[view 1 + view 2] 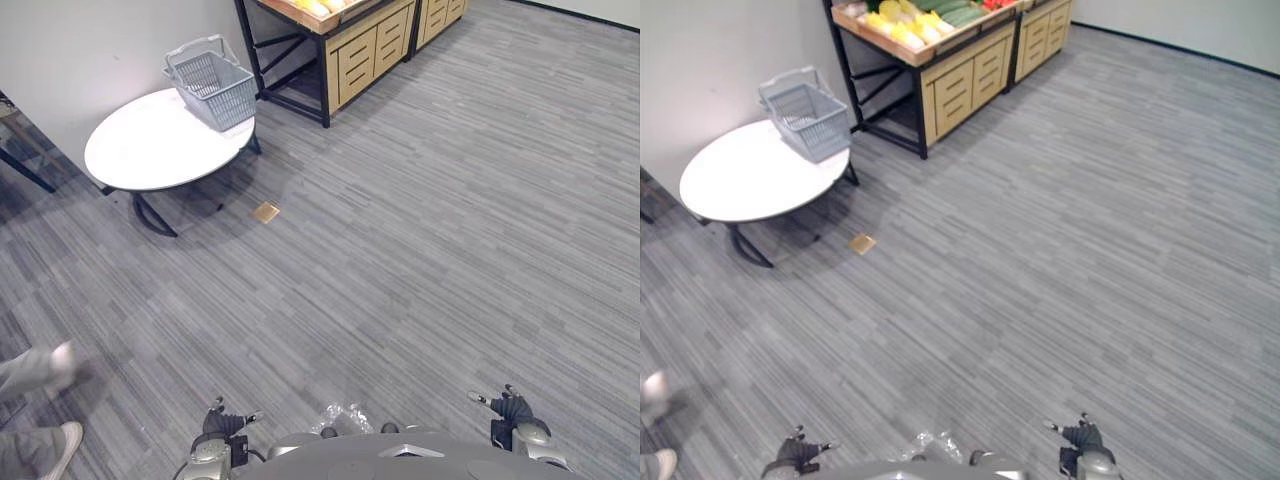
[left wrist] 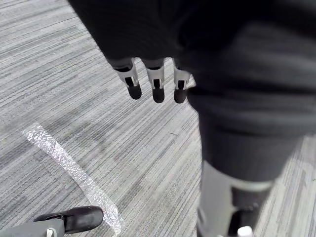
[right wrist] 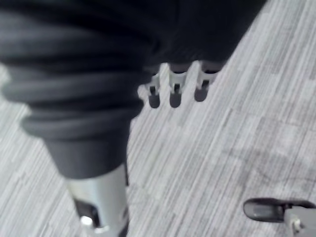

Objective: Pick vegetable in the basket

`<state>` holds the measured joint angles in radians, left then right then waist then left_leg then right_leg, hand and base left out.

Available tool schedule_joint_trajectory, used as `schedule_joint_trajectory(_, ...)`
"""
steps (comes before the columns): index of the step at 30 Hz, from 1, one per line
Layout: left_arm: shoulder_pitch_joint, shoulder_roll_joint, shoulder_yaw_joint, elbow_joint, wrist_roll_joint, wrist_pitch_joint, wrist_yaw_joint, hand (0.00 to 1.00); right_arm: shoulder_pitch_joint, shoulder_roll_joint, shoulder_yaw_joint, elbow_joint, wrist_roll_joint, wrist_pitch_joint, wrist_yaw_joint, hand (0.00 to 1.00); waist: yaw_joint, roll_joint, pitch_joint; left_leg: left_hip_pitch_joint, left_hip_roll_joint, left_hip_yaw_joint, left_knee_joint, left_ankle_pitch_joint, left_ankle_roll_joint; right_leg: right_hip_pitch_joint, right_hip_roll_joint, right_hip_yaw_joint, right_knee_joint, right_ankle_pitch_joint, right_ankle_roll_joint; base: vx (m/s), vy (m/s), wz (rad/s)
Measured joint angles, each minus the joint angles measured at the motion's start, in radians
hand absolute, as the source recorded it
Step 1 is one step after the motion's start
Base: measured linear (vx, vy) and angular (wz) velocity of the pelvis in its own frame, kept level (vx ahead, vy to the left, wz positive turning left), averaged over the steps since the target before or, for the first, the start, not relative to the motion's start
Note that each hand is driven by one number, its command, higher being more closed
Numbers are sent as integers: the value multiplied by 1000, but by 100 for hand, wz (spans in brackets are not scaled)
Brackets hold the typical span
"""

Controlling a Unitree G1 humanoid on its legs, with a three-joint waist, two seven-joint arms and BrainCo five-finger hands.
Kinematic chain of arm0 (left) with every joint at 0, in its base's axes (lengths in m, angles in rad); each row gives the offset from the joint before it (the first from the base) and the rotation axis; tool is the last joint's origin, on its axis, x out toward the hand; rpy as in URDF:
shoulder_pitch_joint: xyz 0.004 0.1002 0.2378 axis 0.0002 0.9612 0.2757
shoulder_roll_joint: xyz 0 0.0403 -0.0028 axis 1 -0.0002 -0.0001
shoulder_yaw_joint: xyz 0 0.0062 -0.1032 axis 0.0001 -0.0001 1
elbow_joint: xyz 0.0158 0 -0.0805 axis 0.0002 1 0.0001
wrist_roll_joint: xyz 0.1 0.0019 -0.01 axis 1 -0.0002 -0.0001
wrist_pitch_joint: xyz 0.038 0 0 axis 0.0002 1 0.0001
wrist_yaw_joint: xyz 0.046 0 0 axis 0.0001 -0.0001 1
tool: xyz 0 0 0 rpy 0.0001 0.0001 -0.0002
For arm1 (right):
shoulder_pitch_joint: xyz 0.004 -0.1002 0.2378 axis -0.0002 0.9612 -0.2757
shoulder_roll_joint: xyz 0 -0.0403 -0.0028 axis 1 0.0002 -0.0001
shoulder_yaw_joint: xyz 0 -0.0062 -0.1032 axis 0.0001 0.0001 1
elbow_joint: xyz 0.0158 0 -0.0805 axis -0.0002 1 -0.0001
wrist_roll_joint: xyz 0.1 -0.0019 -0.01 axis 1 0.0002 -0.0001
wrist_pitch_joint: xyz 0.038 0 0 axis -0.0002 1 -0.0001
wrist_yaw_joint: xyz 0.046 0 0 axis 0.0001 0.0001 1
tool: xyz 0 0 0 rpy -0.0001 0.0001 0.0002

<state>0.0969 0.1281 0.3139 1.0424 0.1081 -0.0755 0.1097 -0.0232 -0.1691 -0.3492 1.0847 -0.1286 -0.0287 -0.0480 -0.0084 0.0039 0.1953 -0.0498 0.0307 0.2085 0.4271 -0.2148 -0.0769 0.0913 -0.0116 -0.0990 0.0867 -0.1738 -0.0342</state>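
I expect the grey plastic basket (image 1: 228,102) to be empty when I lift it by its handle, because I see only grey slats inside the open top (image 1: 203,74).
A grey plastic basket (image 1: 212,85) with its handles up stands at the far edge of a round white table (image 1: 140,155), far ahead to the left. Yellow and green vegetables (image 1: 912,20) lie on top of a wooden stand (image 1: 962,68) behind the table. My left hand (image 2: 155,81) hangs over the carpet with straight fingers and holds nothing. My right hand (image 3: 173,91) hangs the same way, open and empty. Both hands are far from the basket and the vegetables.
Grey striped carpet stretches between me and the table. A small brown floor plate (image 1: 265,211) sits near the table's legs. A person's shoes (image 1: 55,368) show at the lower left. A strip of clear tape (image 2: 69,168) lies on the carpet by my left side.
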Motion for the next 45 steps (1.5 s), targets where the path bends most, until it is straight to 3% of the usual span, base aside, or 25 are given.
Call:
schedule_joint_trajectory(2,-13,-10,0,-11,-11,0,0,0,0,-2,32,-14,0,0,-5,0,9,9,31,-149,65,10,309,-3,3,14,11,4,21,-21,-17,0,-33,-11)
schedule_joint_trajectory(4,2,-23,-8,-24,-11,0,2,0,0,-2,61,-39,0,3,-12,0,21,13,52,-236,122,36,400,-36,1,30,5,16,43,-54,-18,167,56,-20)
schedule_joint_trajectory(8,6,-28,-58,-29,-10,-7,3,0,-51,-36,82,-47,-1,0,-17,0,60,16,56,-302,115,66,43,34,-5,29,-57,75,39,-94,24,324,197,-38)
schedule_joint_trajectory(10,16,-29,-86,-28,-10,-13,3,0,-85,-76,104,-47,-5,-1,-16,0,68,40,68,-317,117,89,-239,179,-23,65,-87,91,6,-124,66,399,296,-29)
schedule_joint_trajectory(11,23,-28,-93,-26,-9,-18,2,0,-98,-97,124,-46,-11,-1,-17,0,83,51,78,-330,145,133,-260,267,-9,99,-103,105,-12,-151,94,515,405,-31)
schedule_joint_trajectory(12,31,-19,-93,-21,-8,-21,3,0,-109,-92,134,-43,-14,-2,-14,0,101,32,82,-334,132,180,-182,294,40,122,-144,109,-14,-168,84,529,386,-28)
schedule_joint_trajectory(13,30,-23,-95,-19,-8,-21,3,0,-111,-85,135,-38,-15,-3,-12,0,104,18,85,-351,121,180,-135,252,85,125,-158,113,-4,-156,80,700,416,-6)
schedule_joint_trajectory(15,36,-16,-86,-19,1,-25,1,0,-120,-70,158,-36,-24,-10,-1,0,110,-20,82,-350,85,184,-34,162,145,98,-205,120,131,-96,152,683,346,22)
schedule_joint_trajectory(17,62,-10,-77,-17,1,-23,1,0,-121,-64,172,-36,-53,-11,2,0,112,-48,77,-274,53,185,13,59,156,48,-222,171,379,5,283,637,303,27)
schedule_joint_trajectory(19,82,2,-79,-22,2,-22,-2,0,-127,-61,195,-51,-54,-12,4,0,102,-52,74,-182,25,137,-9,2,158,-49,-189,205,693,171,302,562,213,59)
schedule_joint_trajectory(22,84,22,-111,-47,4,-19,-2,0,-124,-66,255,-191,-99,-10,1,0,63,-47,69,30,-21,43,-166,-13,152,-255,-158,137,1025,107,284,481,82,86)
schedule_joint_trajectory(25,64,38,-161,-99,28,-17,-3,0,-113,-80,250,-384,-136,-13,-6,0,20,-31,56,151,-27,-59,-271,-17,141,-383,-159,78,945,3,206,609,-80,108)
schedule_joint_trajectory(26,48,45,-184,-129,41,-19,-3,0,-108,-97,231,-459,-153,-17,-10,0,6,-15,48,179,-15,-118,-291,-28,123,-426,-159,71,787,-26,186,544,-235,156)
schedule_joint_trajectory(28,-6,52,-211,-161,41,-24,-1,0,-120,-138,209,-527,-172,-21,-36,0,-7,-8,42,224,22,-184,-305,-55,83,-453,-159,74,412,11,163,564,-308,132)
schedule_joint_trajectory(29,-27,62,-218,-166,41,-31,0,0,-145,-157,205,-538,-175,-19,-49,0,0,-9,41,248,50,-204,-310,-75,49,-452,-155,79,175,91,158,607,-419,103)
schedule_joint_trajectory(30,-40,77,-219,-165,41,-41,0,0,-173,-165,205,-550,-191,-16,-58,0,-2,-33,35,285,70,-224,-315,-100,10,-454,-164,106,38,136,160,627,-450,105)
schedule_joint_trajectory(32,-49,62,-229,-152,41,-44,-1,0,-216,-188,211,-571,-227,1,-73,0,-4,-14,17,314,122,-234,-276,-131,-24,-469,-132,116,138,284,177,679,-475,72)
schedule_joint_trajectory(34,-41,29,-241,-139,45,-53,-2,0,-270,-208,240,-621,-300,26,-72,0,18,38,8,266,175,-249,-123,-72,-10,-462,-81,80,228,189,130,638,-436,23)
schedule_joint_trajectory(35,-40,15,-233,-104,64,-52,-1,0,-310,-202,269,-660,-352,28,-77,0,21,49,11,193,187,-262,69,12,-19,-431,-71,63,264,137,105,686,-460,24)
schedule_joint_trajectory(36,-35,-4,-231,-81,71,-41,-1,0,-350,-204,308,-682,-377,29,-83,0,22,64,23,102,206,-273,297,177,-33,-363,-59,43,268,91,82,566,-376,26)
schedule_joint_trajectory(37,-26,-15,-234,-78,70,-36,-1,0,-372,-203,330,-683,-386,31,-87,0,30,62,31,56,224,-267,416,208,-43,-319,-55,30,261,72,68,675,-331,16)
schedule_joint_trajectory(38,-12,-28,-236,-77,70,-34,-1,0,-408,-195,365,-687,-400,33,-95,0,55,74,39,-22,269,-210,612,173,-14,-231,-43,20,229,42,43,541,-200,-3)
schedule_joint_trajectory(40,-4,-30,-215,-93,63,-35,3,0,-422,-185,392,-723,-406,28,-115,0,86,60,46,-100,307,-76,691,109,25,-92,-49,9,138,31,31,568,-191,7)
schedule_joint_trajectory(42,11,-32,-193,-111,62,-37,4,0,-469,-187,424,-747,-406,19,-115,0,96,48,50,-164,297,71,574,60,36,0,-74,-1,58,11,40,407,-67,16)
schedule_joint_trajectory(45,24,-39,-159,-116,62,-38,5,0,-540,-209,469,-752,-406,1,-112,0,101,46,48,-214,223,246,173,44,42,90,-106,-25,3,-21,92,592,111,10)
